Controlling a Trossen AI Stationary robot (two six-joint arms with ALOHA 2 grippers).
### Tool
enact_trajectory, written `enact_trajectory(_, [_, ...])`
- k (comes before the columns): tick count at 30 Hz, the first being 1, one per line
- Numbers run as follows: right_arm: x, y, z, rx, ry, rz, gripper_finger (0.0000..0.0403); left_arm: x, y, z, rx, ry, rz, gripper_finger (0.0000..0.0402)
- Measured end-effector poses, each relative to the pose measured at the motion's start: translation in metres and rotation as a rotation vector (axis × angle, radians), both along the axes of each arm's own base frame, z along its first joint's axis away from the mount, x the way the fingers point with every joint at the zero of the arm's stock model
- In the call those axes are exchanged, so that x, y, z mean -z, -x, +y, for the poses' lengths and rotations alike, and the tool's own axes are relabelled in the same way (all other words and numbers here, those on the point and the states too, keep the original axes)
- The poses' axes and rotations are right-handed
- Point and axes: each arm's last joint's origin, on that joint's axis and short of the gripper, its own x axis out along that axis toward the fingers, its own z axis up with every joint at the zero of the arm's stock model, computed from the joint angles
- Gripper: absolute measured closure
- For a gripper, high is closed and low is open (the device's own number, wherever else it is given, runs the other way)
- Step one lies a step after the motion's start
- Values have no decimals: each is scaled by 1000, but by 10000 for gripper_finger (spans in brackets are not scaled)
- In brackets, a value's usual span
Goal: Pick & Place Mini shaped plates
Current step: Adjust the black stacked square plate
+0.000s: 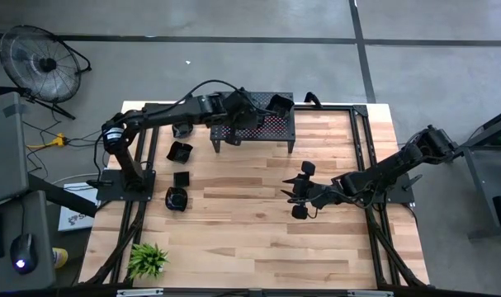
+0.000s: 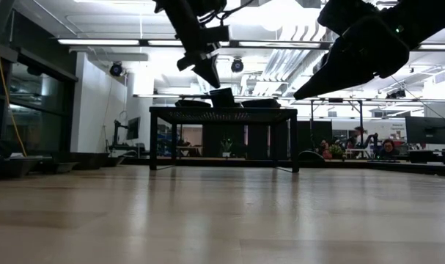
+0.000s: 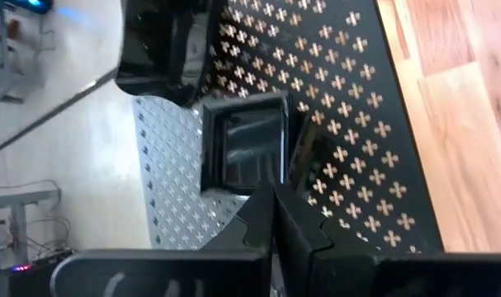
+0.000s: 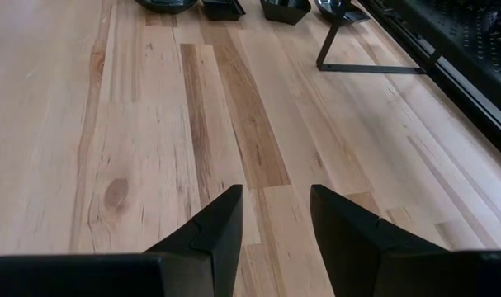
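I should open my left gripper, take the leaning plate's edge and lay it flat, because a mini plate leans up on its side beside the square mini plate.
The black perforated stand is at the table's far side. My left gripper hovers shut over its top with nothing between the fingers. In the left wrist view a square mini plate sits tilted up on the stand just ahead of the gripper, with a bigger glossy plate beyond it. Another plate is at the stand's far edge. Several mini plates lie on the wood left of the stand. My right gripper waits open above the table's middle.
A small green plant stands at the near left corner. The stand's leg and several plates lie ahead of my right gripper. Bare wood spreads across the near half. The low view shows plates on top of the stand.
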Motion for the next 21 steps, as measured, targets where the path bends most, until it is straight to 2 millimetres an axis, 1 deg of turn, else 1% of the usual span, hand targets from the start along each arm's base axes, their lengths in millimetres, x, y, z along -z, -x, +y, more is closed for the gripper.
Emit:
enact_trajectory(4, [0,0,0,0,0,0,265,0,0,0,-5,5,-3,395])
enact_trajectory(12, [0,0,0,0,-2,0,265,3,0,-8,25,32,30,395])
enact_trajectory(21, [0,0,0,0,-3,0,265,4,2,-9,34,48,55,395])
